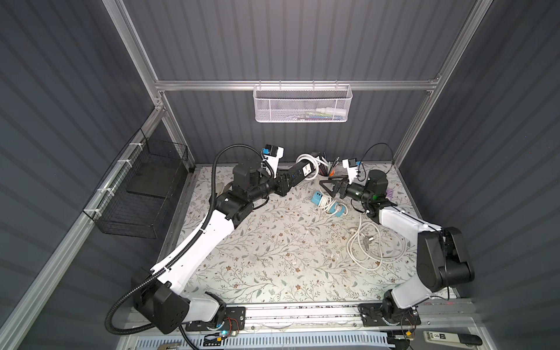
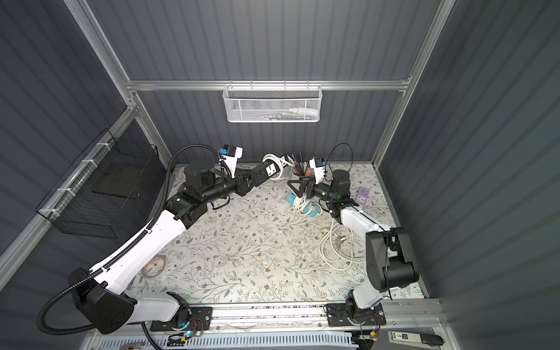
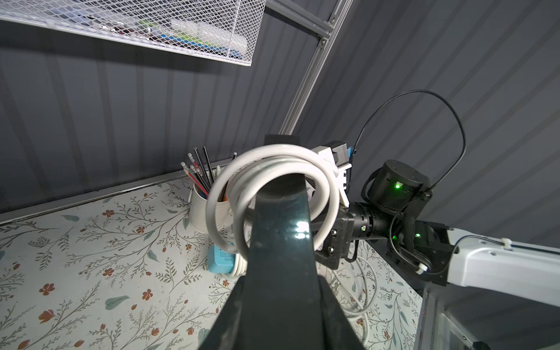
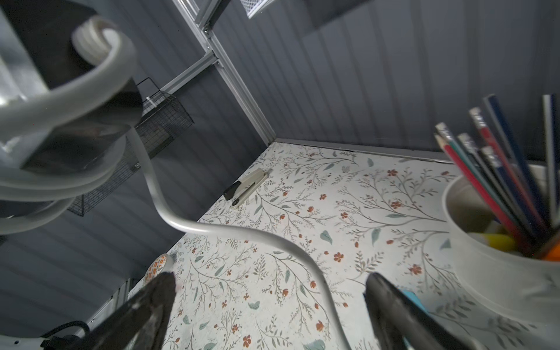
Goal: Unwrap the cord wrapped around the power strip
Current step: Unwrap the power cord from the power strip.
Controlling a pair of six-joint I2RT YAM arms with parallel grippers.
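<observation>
My right gripper keeps going toward the white cord's coils [image 1: 316, 169] until it can close, as the cord's free length [image 4: 319, 275] runs between the open fingers.
My left gripper [image 1: 286, 181] [image 2: 247, 183] is shut on one end of a black power strip [image 1: 300, 172] [image 2: 265, 174] [image 3: 280, 242] and holds it raised above the back of the table. A white cord [image 1: 306, 160] [image 2: 271, 160] [image 3: 272, 160] is looped in a few coils around the strip's far end. In the right wrist view a free length of the cord [image 4: 242, 233] hangs from the coils and runs between my right fingers. My right gripper [image 1: 325, 188] [image 2: 292, 188] [image 4: 269, 281] is open just right of the coils, with no grip on the cord.
A white cup of pencils [image 1: 325, 169] stands behind the right gripper. Below it lies a blue power strip [image 1: 328, 204] with its own cord. A loose white cable pile [image 1: 372, 242], a purple strip [image 2: 362, 195], a stapler [image 4: 245, 186] and a tape roll [image 2: 154, 265] lie around.
</observation>
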